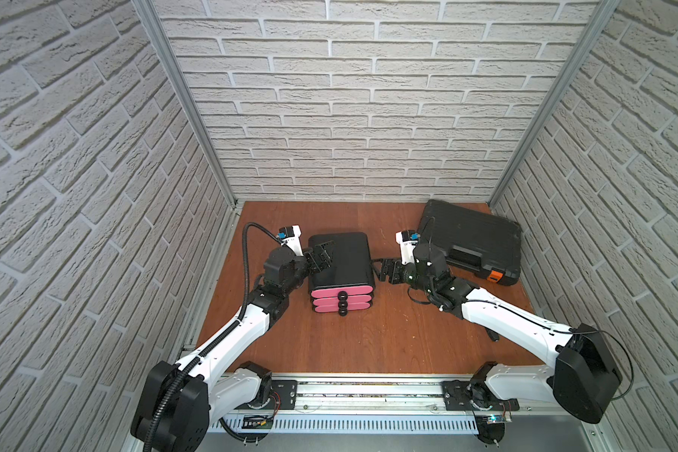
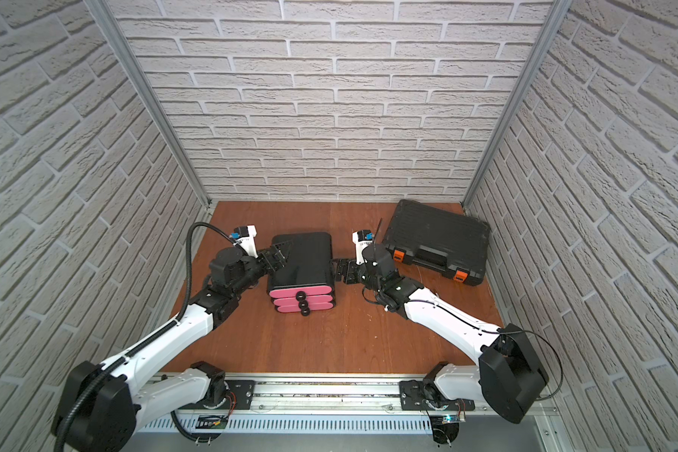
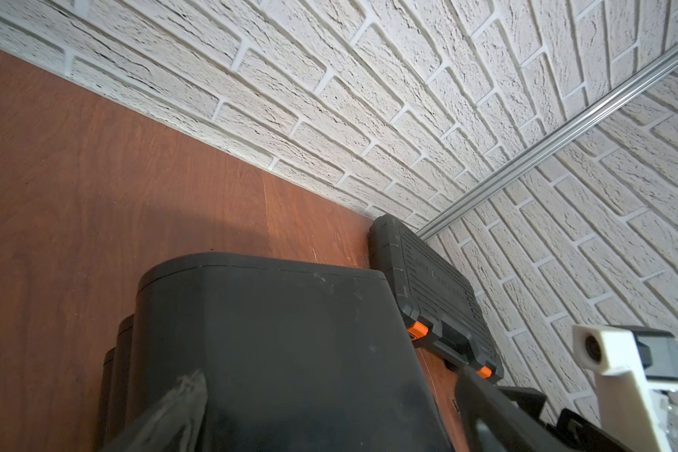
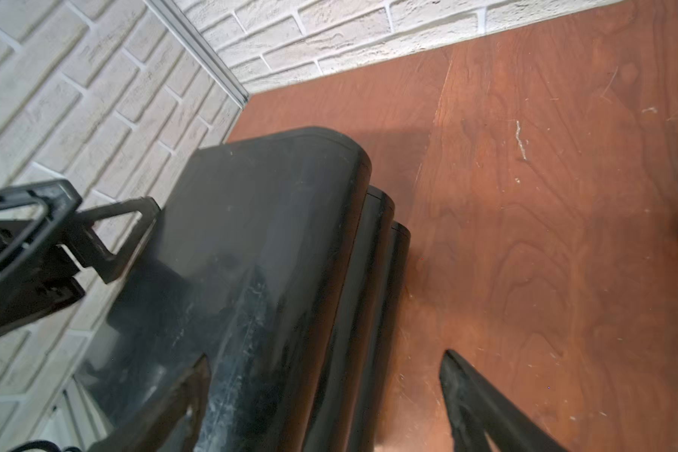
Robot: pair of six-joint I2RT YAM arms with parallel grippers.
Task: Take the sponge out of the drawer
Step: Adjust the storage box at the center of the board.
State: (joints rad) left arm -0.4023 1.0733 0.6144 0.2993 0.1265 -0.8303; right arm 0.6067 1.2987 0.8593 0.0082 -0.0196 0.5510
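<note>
The black drawer unit stands a little crooked, and its pink drawer fronts (image 1: 325, 293) slant. My grippers should lightly push the unit at its side edges (image 1: 367, 254) and turn it straight before they open a drawer.
A black drawer unit (image 1: 343, 260) (image 2: 304, 262) stands mid-table, its three pink drawer fronts (image 1: 341, 294) with black knobs all pushed in. The sponge is hidden. My left gripper (image 1: 321, 256) (image 2: 279, 255) hovers open over the unit's top left part; in the left wrist view the unit's top (image 3: 290, 344) fills the space between the spread fingers of that gripper (image 3: 329, 391). My right gripper (image 1: 377, 268) (image 2: 335, 270) (image 4: 325, 371) stands open at the unit's right side, one finger over the top (image 4: 251, 235), the other over bare table. Neither holds anything.
A closed black tool case (image 1: 471, 238) (image 2: 436, 239) (image 3: 435, 289) with orange latches lies at the back right, close behind my right arm. Brick-pattern walls enclose the table on three sides. Bare brown wood (image 1: 368, 340) lies in front of the drawers.
</note>
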